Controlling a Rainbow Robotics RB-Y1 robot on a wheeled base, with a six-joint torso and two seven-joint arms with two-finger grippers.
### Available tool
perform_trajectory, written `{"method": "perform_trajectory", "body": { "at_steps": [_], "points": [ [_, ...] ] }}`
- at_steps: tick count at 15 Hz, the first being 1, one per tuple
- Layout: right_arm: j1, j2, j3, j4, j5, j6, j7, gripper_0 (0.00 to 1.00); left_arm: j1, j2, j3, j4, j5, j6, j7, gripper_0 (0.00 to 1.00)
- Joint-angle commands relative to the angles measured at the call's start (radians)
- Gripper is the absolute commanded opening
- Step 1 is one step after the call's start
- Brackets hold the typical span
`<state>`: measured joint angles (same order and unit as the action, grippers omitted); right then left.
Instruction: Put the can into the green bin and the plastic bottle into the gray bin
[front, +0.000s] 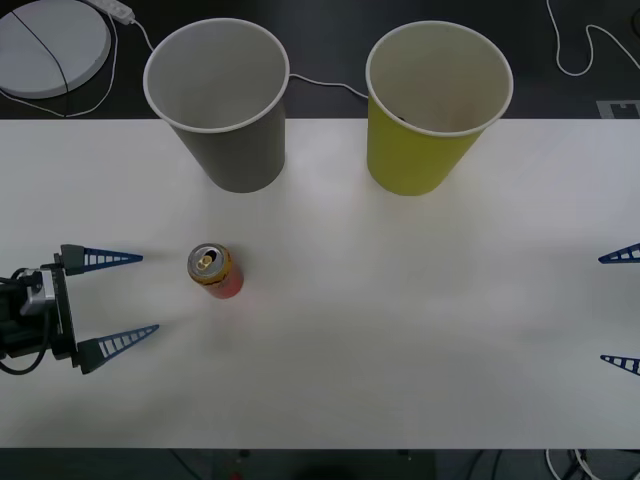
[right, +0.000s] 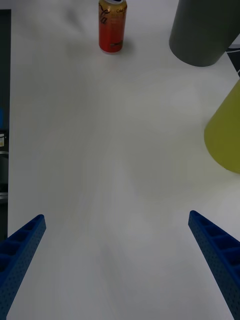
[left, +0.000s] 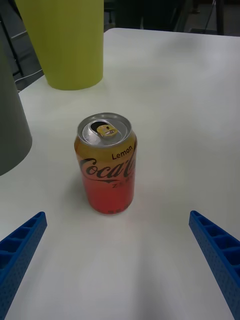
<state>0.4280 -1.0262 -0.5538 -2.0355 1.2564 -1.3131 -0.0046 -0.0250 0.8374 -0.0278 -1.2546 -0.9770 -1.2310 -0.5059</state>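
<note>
A small dark edge (front: 401, 118) shows just over the near rim inside the green bin (front: 416, 155), so the robot should expect one more can to be lying hidden there.
The can (front: 215, 271) stands upright on the white table (front: 400, 330), left of centre, red below and gold above; it also appears as can (left: 106, 163) and can (right: 112, 26). My left gripper (front: 146, 294) is open at the table's left side, a short way from the can, fingers pointing at it. The gray bin (front: 222, 103) stands at the back left and the green bin (front: 432, 107) at the back right, both upright. My right gripper (front: 632, 310) is open at the right edge. The plastic bottle is out of view.
A white round device (front: 50, 45) and white cables (front: 590, 45) lie on the dark floor beyond the table's far edge. Bare table (right: 120, 165) stretches between the can and the right gripper.
</note>
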Motion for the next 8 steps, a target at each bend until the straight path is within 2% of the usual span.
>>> {"method": "perform_trajectory", "body": {
  "at_steps": [1,8],
  "points": [
    [0.0,0.0,0.0,0.0,0.0,0.0,0.0,1.0,-0.006,-0.061,0.0,0.023,-0.002,0.021,0.003,1.0],
    [0.0,0.0,0.0,0.0,0.0,0.0,0.0,1.0,-0.033,-0.155,0.0,0.055,-0.028,0.073,0.01,1.0]
  ]
}}
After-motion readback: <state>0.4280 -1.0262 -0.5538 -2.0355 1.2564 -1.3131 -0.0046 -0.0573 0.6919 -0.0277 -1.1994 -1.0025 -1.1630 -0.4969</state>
